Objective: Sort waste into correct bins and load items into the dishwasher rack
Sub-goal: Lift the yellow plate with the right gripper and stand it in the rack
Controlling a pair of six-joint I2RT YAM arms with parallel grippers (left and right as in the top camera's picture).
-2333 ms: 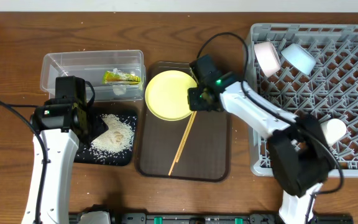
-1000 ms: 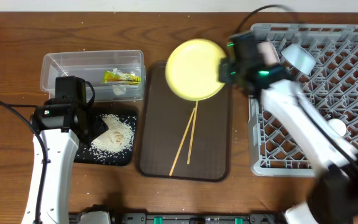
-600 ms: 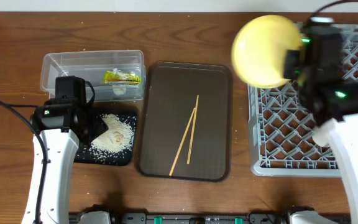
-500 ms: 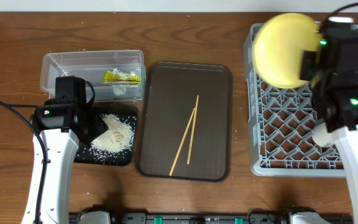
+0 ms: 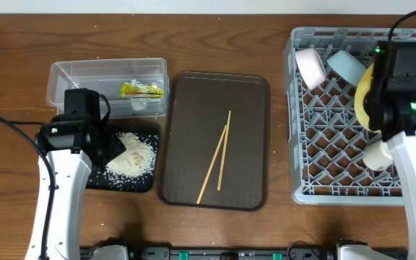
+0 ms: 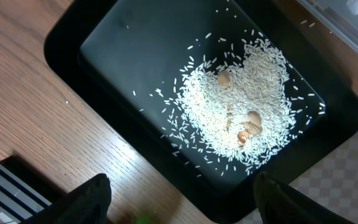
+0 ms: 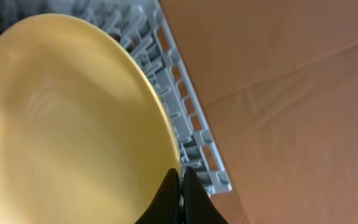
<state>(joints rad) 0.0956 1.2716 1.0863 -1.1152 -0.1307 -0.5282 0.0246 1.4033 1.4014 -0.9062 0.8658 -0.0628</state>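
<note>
My right gripper keeps lowering the yellow plate [image 5: 362, 101] until the plate's rim rests there, because the plate is on edge above open slots [image 5: 344, 102] next to the light blue bowl.
My right gripper [image 7: 181, 177] is shut on the rim of the yellow plate [image 7: 67, 118] and holds it on edge over the grey dishwasher rack [image 5: 323, 152]; from overhead the plate [image 5: 364, 95] shows as a thin sliver beside the arm. A white bowl [image 5: 310, 66], a light blue bowl [image 5: 345, 66] and a pale cup [image 5: 378, 154] sit in the rack. The chopsticks [image 5: 217, 155] lie on the brown tray [image 5: 186, 137]. My left gripper [image 6: 182, 199] is open above the black tray [image 6: 129, 56] holding the rice crumbs [image 6: 238, 106]. The green-and-yellow wrapper [image 5: 141, 89] lies in the clear tub [image 5: 71, 79].
The brown serving tray lies between the bins on the left and the rack on the right. Loose rice grains are scattered around the black tray [image 5: 92, 180]. Bare wooden table [image 5: 215, 43] runs along the back and the front edge.
My right gripper lifted the yellow plate off the brown tray, carried it right over the rack and turned it on edge. The chopsticks shifted on the tray. The left arm stayed still.
</note>
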